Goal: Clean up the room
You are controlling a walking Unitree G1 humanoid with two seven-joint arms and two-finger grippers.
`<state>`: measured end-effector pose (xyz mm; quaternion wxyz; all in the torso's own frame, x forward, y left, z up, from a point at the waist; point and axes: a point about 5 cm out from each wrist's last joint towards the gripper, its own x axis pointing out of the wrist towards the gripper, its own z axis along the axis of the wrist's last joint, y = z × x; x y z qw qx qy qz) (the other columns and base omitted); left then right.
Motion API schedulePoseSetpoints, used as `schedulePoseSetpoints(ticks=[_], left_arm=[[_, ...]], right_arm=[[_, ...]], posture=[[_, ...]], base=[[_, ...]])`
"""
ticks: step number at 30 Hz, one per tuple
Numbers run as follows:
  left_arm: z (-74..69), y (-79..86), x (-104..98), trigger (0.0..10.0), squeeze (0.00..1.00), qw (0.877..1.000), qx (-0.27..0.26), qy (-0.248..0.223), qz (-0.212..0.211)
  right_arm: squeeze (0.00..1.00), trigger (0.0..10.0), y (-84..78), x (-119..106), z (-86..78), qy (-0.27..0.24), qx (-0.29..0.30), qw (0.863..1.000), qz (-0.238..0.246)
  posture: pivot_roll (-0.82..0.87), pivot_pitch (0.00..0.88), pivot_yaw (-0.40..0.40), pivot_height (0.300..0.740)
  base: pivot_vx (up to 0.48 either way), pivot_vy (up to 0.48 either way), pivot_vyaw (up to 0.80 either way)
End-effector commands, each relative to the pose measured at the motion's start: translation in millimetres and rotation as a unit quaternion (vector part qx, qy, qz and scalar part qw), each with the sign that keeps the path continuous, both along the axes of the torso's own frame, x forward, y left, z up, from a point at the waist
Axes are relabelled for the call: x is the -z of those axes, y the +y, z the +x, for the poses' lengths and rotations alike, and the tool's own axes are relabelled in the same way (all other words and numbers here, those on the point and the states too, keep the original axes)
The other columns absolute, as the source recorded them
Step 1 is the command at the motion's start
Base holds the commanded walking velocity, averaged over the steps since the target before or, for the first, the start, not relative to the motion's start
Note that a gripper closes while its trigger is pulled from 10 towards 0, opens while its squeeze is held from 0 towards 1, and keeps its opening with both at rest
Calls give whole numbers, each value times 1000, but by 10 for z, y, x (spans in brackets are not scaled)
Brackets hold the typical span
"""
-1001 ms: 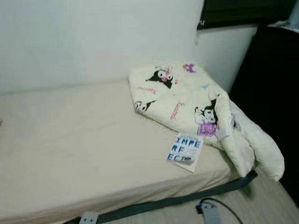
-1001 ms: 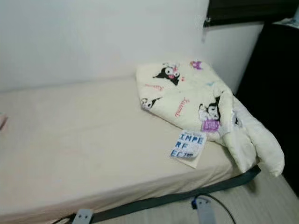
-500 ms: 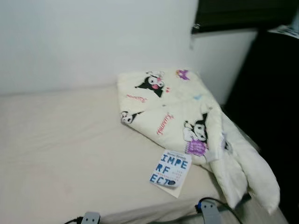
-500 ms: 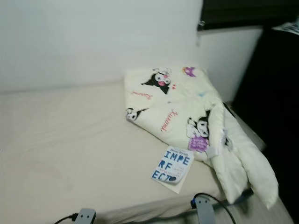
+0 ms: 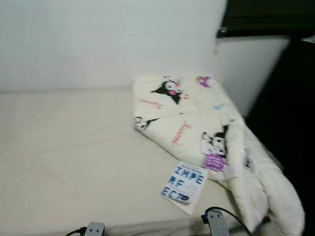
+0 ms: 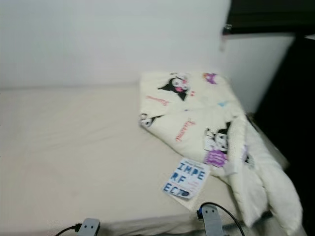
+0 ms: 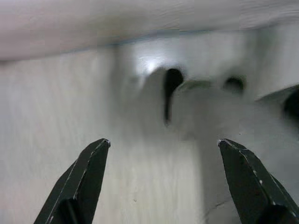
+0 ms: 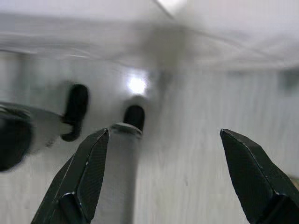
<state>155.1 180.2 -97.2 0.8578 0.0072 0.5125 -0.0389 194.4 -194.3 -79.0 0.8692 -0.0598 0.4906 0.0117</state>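
My gripper will make the book (image 5: 185, 182) splay open to printed pages when I lift the book's edge, since a pale layer (image 5: 189, 207) sticks out crooked under the white cover.
A cream mattress (image 5: 74, 157) runs along the white wall. On its right end lies a folded cream blanket (image 5: 206, 128) printed with black cartoon figures, one side hanging off the bed's edge. A white book with blue letters (image 5: 183, 182) rests on the mattress just in front of the blanket. My left gripper (image 7: 163, 154) hangs open over pale wood floor. My right gripper (image 8: 163, 149) is open too, above the same floor and the robot's own foot (image 8: 119, 154). The tops of both wrists (image 5: 94, 229) (image 5: 214, 222) peek in at the bottom of the left eye view.
A dark piece of furniture (image 5: 290, 113) stands right of the bed. A dark window frame (image 5: 266, 19) sits above it. A black cable (image 5: 236, 221) loops off my right wrist.
The camera has swung slightly left and shifted, so the blanket and book sit a little further right in the picture. Nothing on the bed has moved.
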Motion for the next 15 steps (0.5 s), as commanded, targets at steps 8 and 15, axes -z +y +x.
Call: schedulePoseSetpoints(ticks=[8, 15], left_arm=[[-69, -66, 34, 10000, 0, 999, 26, 19, -8], [-115, -9, 43, 10000, 0, 999, 24, 22, -6]], right_arm=[[0, 10000, -187, -199, 287, -72, 75, 994, -38], [0, 10000, -184, -293, 430, -97, 80, 991, -40]], posture=[[-30, 88, 4, 738], [-32, 90, 5, 738]], base=[[0, -175, 345], [0, -465, 0]])
